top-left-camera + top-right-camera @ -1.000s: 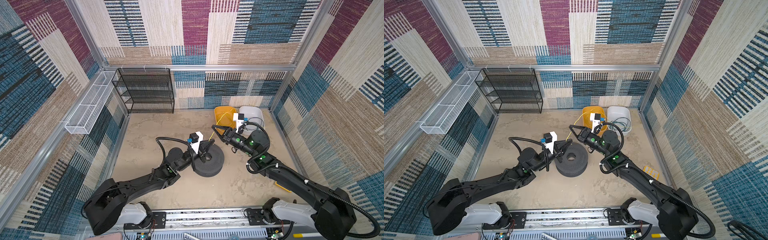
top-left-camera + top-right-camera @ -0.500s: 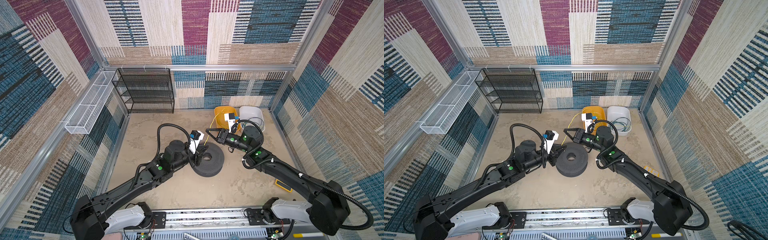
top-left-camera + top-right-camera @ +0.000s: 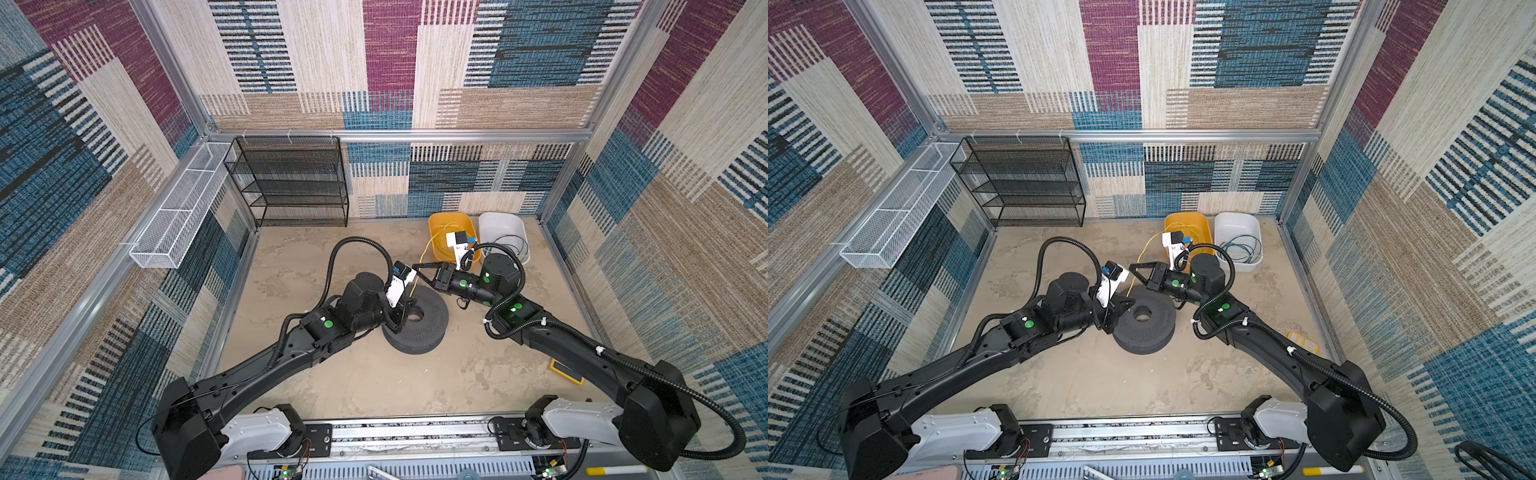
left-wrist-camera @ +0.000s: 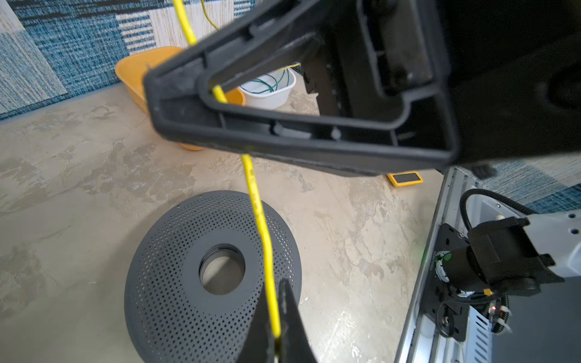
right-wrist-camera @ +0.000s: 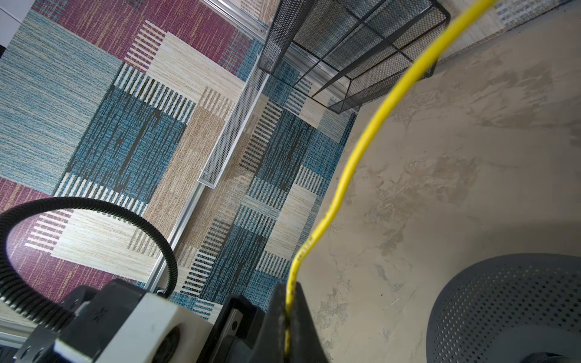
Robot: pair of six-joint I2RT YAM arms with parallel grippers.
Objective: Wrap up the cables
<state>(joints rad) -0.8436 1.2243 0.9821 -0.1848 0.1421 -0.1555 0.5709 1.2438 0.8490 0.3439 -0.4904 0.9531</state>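
Observation:
My left gripper is drawing the cable's loose end down over the spool [image 3: 421, 299] while my right gripper is shut on the yellow cable [image 3: 422, 257], and it should keep on until it releases the end there.
A thin yellow cable [image 3: 428, 246] rises out of the orange bin [image 3: 440, 220] and runs to my right gripper [image 3: 417, 268], which is shut on it. From there the yellow cable [image 4: 257, 204] drops to my left gripper [image 4: 278, 301], also shut on it, just above the dark perforated spool [image 3: 428, 328]. In both top views the two grippers sit close together at the spool's far left rim. The right wrist view shows the yellow cable [image 5: 352, 163] leaving the shut right gripper [image 5: 289, 292]. A teal-green cable [image 3: 1239, 247] lies coiled in the white bin [image 3: 1237, 222].
A black mesh shelf rack [image 3: 291, 183] stands at the back left. A white wire basket [image 3: 178, 208] hangs on the left wall. A small yellow device [image 3: 567, 370] lies on the floor at the right. The arms' base rail [image 3: 415, 432] runs along the front.
My right gripper has swung left with the yellow cable, ending close to the left gripper. The left gripper has come down by the spool. Both grips stayed shut.

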